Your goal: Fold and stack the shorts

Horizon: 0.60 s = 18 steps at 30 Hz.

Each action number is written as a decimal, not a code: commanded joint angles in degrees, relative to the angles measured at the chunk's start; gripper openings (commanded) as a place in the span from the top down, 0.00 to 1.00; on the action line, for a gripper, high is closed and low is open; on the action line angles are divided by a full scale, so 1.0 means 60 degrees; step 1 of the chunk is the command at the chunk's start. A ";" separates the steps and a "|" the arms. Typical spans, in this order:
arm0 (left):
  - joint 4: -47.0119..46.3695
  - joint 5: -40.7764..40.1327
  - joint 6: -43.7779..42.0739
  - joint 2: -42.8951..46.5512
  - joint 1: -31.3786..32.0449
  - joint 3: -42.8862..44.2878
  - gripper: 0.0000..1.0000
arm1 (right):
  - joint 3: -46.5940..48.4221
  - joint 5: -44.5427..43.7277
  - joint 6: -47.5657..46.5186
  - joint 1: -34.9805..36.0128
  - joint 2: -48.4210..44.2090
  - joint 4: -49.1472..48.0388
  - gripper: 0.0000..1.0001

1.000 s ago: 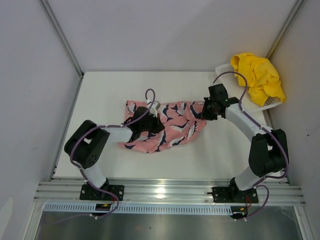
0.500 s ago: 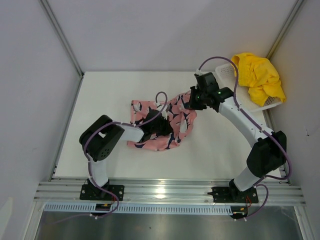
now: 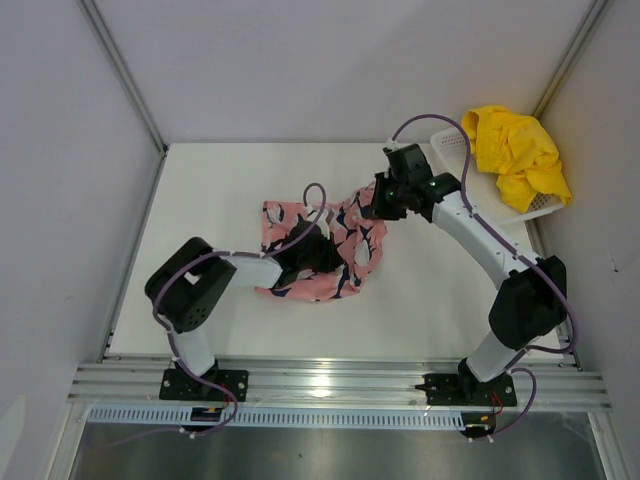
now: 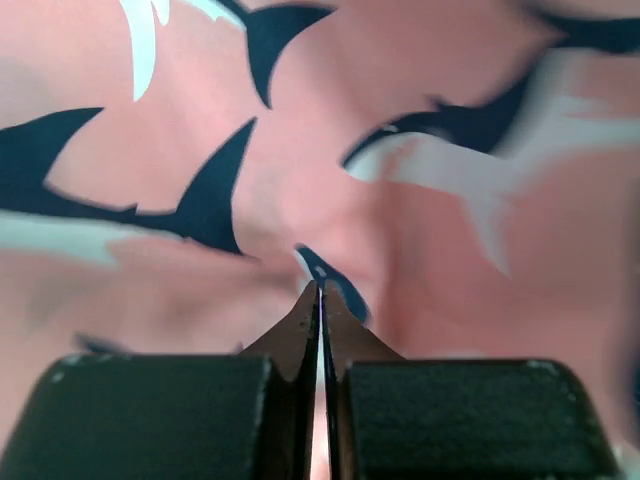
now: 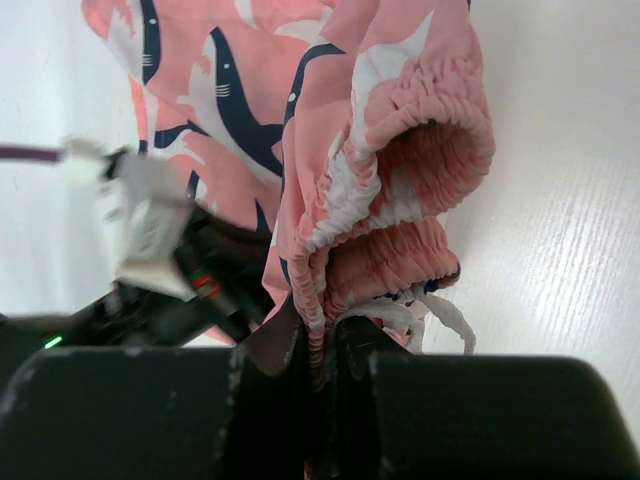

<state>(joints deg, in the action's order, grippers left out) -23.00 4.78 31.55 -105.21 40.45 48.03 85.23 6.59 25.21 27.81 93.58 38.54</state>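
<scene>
I need to back my closed left gripper away from over the middle of the pink shorts (image 3: 345,246), where it is in the way, before my right gripper carries the waistband (image 5: 345,225) across.
The pink shorts (image 3: 283,218) with the navy-and-white print lie crumpled at mid-table. Their right side is lifted and draped leftward over the rest. My right gripper (image 3: 372,206) is shut on the gathered elastic waistband (image 5: 420,150), which hangs from its fingers (image 5: 285,345) with a white drawstring (image 5: 445,320) dangling. My left gripper (image 3: 325,250) is shut, its fingertips (image 4: 308,305) pressed together low against the pink shorts (image 4: 400,120), with no fabric visibly between them. The yellow shorts (image 3: 515,150) sit bunched in the basket at the back right.
The white mesh basket (image 3: 447,140) stands at the table's back right corner against the wall. Bare white tabletop (image 3: 210,190) lies left of the shorts. Grey walls close in three sides, and an aluminium rail (image 3: 340,380) runs along the near edge.
My right gripper has lifted the waistband and carried it left and back, folding the shorts' right side over. The left gripper shifted slightly right on the fabric, and the shorts have bunched narrower.
</scene>
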 commanded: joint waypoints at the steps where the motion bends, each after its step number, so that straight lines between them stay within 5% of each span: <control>1: 0.0639 0.0184 0.0001 0.1726 -0.0222 -0.0167 0.98 | 0.0560 0.0205 -0.0188 -0.0211 0.0238 -0.0008 0.95; 10: 0.1724 0.0698 -0.0307 0.3955 -0.2767 -0.1950 0.97 | 0.1234 0.0469 -0.0305 -0.0300 0.0487 0.0460 0.95; 18: 0.1652 0.0053 -0.0322 0.4542 -0.3035 -0.3492 0.97 | 0.1615 0.0572 -0.0116 -0.0183 0.0546 0.0490 0.95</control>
<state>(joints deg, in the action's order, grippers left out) -12.19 6.11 30.48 -80.12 22.13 28.88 91.53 8.88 24.34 26.17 96.57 41.78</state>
